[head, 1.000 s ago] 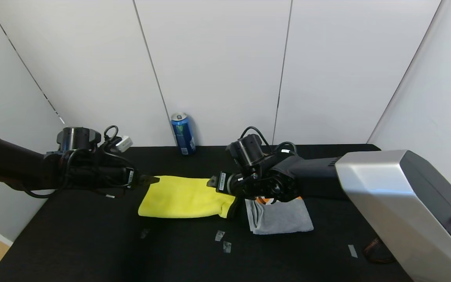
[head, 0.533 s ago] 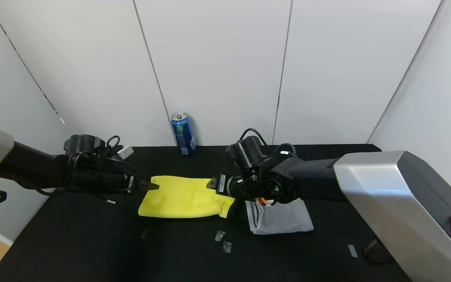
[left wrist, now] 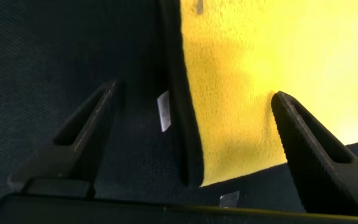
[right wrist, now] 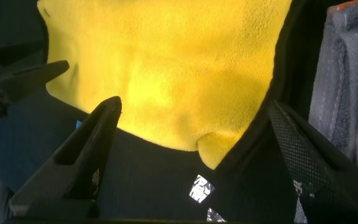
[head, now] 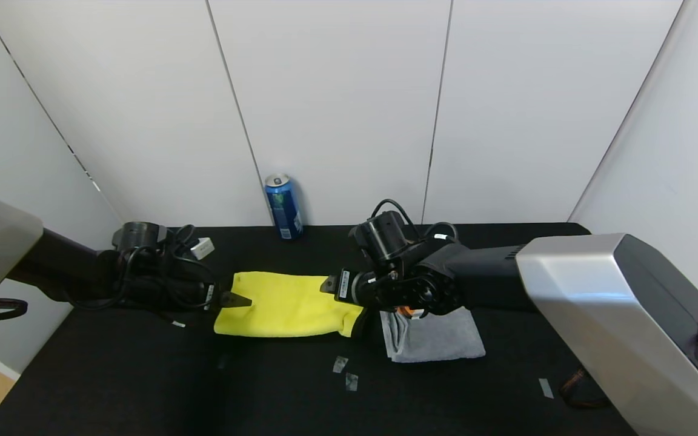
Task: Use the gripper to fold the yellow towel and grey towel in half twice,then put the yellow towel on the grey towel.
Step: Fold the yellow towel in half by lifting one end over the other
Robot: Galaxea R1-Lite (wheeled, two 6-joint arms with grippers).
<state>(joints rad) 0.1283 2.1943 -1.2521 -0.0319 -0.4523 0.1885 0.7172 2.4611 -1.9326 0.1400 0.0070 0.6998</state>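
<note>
I can see the yellow towel's far end bulge at its near corner (head: 350, 324), so the trimmed edge (left wrist: 186, 106) will end up puffy and curled there when I fold it over.
The yellow towel (head: 285, 306) lies flat on the black table as a wide folded rectangle with black trim. The grey towel (head: 434, 336) lies folded small just right of it, with orange marks at its far edge. My left gripper (head: 237, 298) is open at the yellow towel's left edge. In the left wrist view (left wrist: 194, 93) its fingers straddle the trimmed edge (left wrist: 180, 93) and near corner of the yellow towel (left wrist: 241, 74). My right gripper (head: 329, 283) is open over the towel's right far part. In the right wrist view (right wrist: 193, 106) it hovers above the yellow towel (right wrist: 166, 56), with the grey towel (right wrist: 347, 74) beside it.
A blue can (head: 283, 207) stands at the back against the wall. Small tape marks (head: 340, 364) lie on the black table (head: 113, 375) in front of the towels, and another (head: 545, 387) lies to the right. White walls close in the back and sides.
My left arm has moved nearer and lower along the yellow towel's left edge, from its far corner toward its near corner. The right arm and both towels have stayed almost still.
</note>
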